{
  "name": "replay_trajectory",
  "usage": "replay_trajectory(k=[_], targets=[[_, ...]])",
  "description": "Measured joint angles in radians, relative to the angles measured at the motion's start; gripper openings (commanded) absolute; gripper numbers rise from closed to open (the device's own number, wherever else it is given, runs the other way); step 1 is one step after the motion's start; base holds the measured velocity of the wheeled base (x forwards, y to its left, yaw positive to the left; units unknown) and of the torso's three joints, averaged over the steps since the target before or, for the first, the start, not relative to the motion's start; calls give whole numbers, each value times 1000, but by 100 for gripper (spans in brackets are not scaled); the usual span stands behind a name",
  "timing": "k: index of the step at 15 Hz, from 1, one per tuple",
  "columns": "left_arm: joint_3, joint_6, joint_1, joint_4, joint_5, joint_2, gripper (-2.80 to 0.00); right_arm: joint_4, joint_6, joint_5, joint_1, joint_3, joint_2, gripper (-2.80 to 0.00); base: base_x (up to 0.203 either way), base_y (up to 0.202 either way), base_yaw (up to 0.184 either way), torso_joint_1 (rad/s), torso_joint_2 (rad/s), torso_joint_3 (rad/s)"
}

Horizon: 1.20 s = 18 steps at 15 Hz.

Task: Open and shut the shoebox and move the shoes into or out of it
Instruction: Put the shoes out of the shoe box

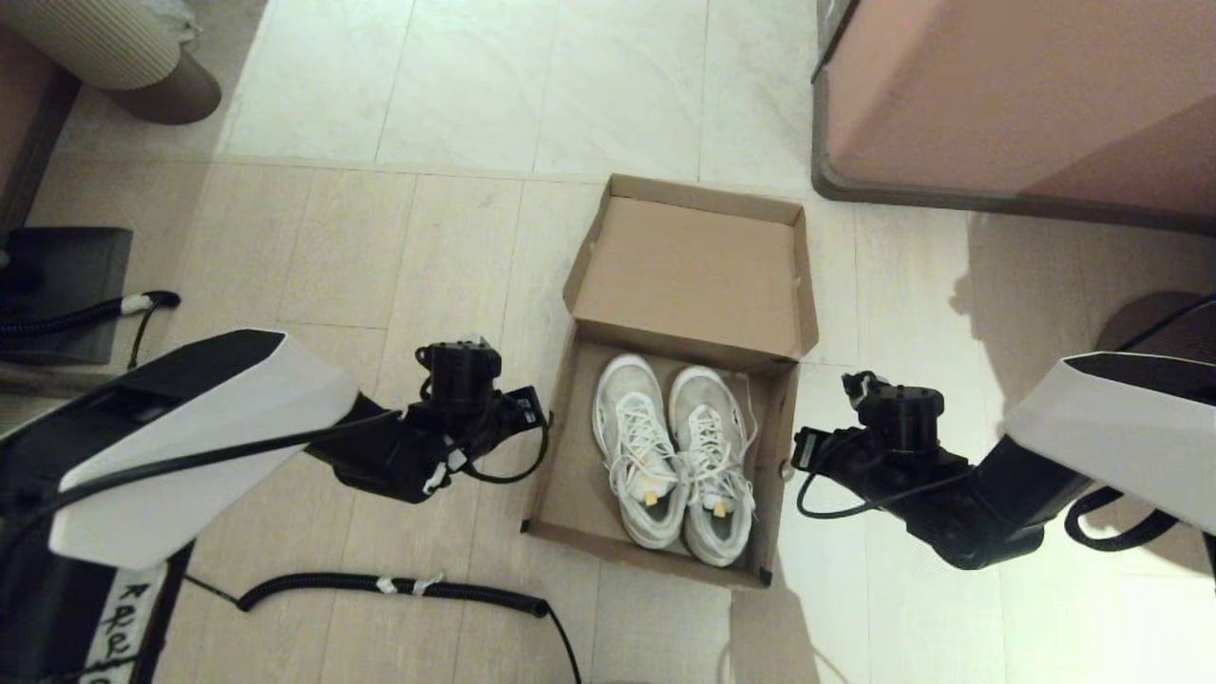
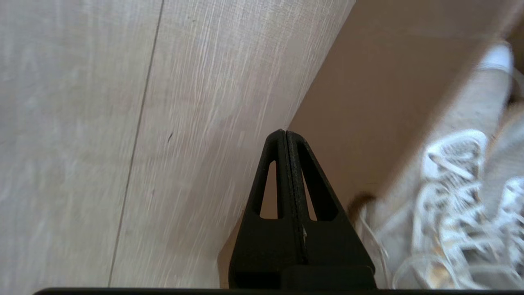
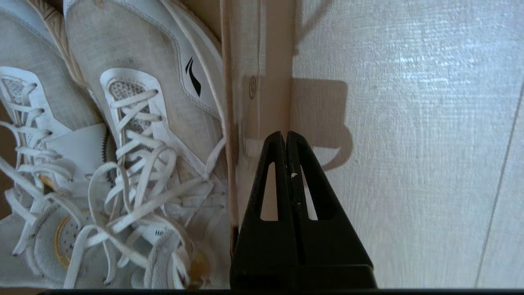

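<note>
The shoebox (image 1: 647, 560) is crooked between my grippers. Next, I push the shoebox's sides square before my right gripper takes both shoes by their touching collars (image 1: 687, 512).
The brown cardboard shoebox (image 1: 560, 475) stands open on the floor in the middle of the head view, its lid (image 1: 689, 271) flipped back on the far side. Both white lace-up shoes (image 1: 674, 456) lie side by side inside, toes toward the lid. My left gripper (image 1: 532, 410) hangs shut and empty just outside the box's left wall (image 2: 368, 123), fingertips (image 2: 282, 137) pressed together. My right gripper (image 1: 806, 448) is shut and empty just outside the right wall (image 3: 245, 102), fingertips (image 3: 290, 139) together above the floor. The shoes (image 3: 135, 143) fill the box beside it.
A large pinkish cabinet (image 1: 1007, 95) stands at the back right. A black coiled cable (image 1: 399, 584) lies on the floor near the front left. A dark block (image 1: 66, 285) and a ribbed round object (image 1: 142, 57) sit at the left edge.
</note>
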Motion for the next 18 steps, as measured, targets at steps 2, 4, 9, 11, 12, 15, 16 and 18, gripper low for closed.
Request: replay_trajectory(k=[2,4,9,11,12,15,16,18], targets=[[-47,0,-7,18,9,34,-280,1,-1,1,2,-32,18,-280,0,0,0,0,0,0],[-74,0,-25,46,24,58,-280,4,-2,2,3,-71,40,-280,0,0,0,0,0,0],[-74,-10,-71,81,50,71,-280,36,0,2,1,-203,84,-280,0,0,0,0,0,0],[-59,-29,-88,85,52,68,-280,64,2,1,0,-269,100,-280,0,0,0,0,0,0],[-49,-36,-93,86,51,65,-280,90,5,0,0,-299,105,-280,0,0,0,0,0,0],[-10,-39,-95,82,54,42,-280,119,10,-9,-10,-286,94,-280,0,0,0,0,0,0],[8,-39,-93,80,57,29,-280,119,10,-12,-17,-263,79,-280,0,0,0,0,0,0],[53,-40,-75,76,61,-14,-280,118,9,-16,-34,-187,20,-280,0,0,0,0,0,0]])
